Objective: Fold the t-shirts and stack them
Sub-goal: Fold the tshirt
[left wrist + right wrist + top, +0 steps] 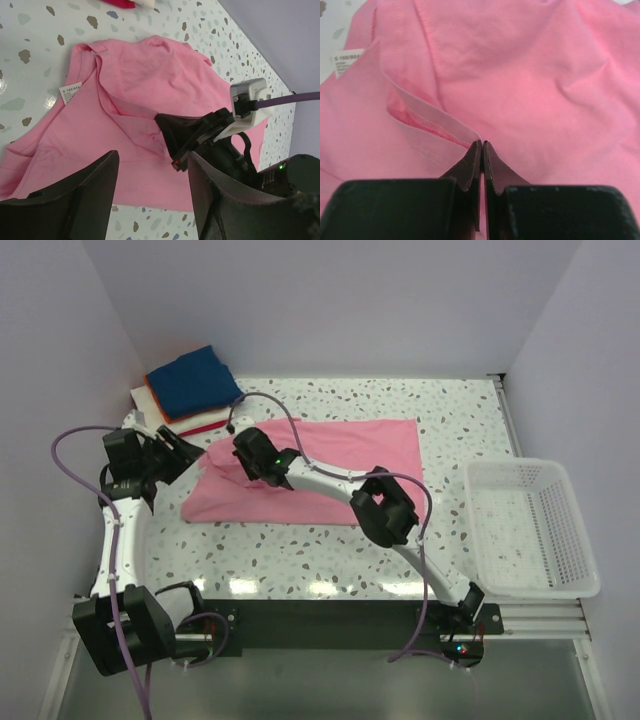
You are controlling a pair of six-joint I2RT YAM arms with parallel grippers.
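The pink hem edge's corner [478, 137] is pinched in my right gripper with smooth cloth ahead, so I should pull that corner toward the shirt's back edge [282, 423] next until it lies flat.
The pink t-shirt [350, 455] lies partly folded across the middle of the table, with its left end bunched. My right gripper [243, 457] reaches over it and is shut on a hem edge of the pink t-shirt [520, 75]; the pinch shows in the right wrist view [482, 146]. My left gripper [188, 457] is open and empty high above the shirt's left end, and the pink cloth [145, 75] shows between its jaws [152, 165]. The right gripper's tips [175, 159] are lower down in front of it. A stack of folded shirts [195, 385], navy on top, sits at the back left.
A white mesh basket [530, 530] stands at the right edge of the table. The shirt's size label [70, 92] faces up near its collar. Walls close in on the left, back and right. A cable loops from the right arm over the shirt.
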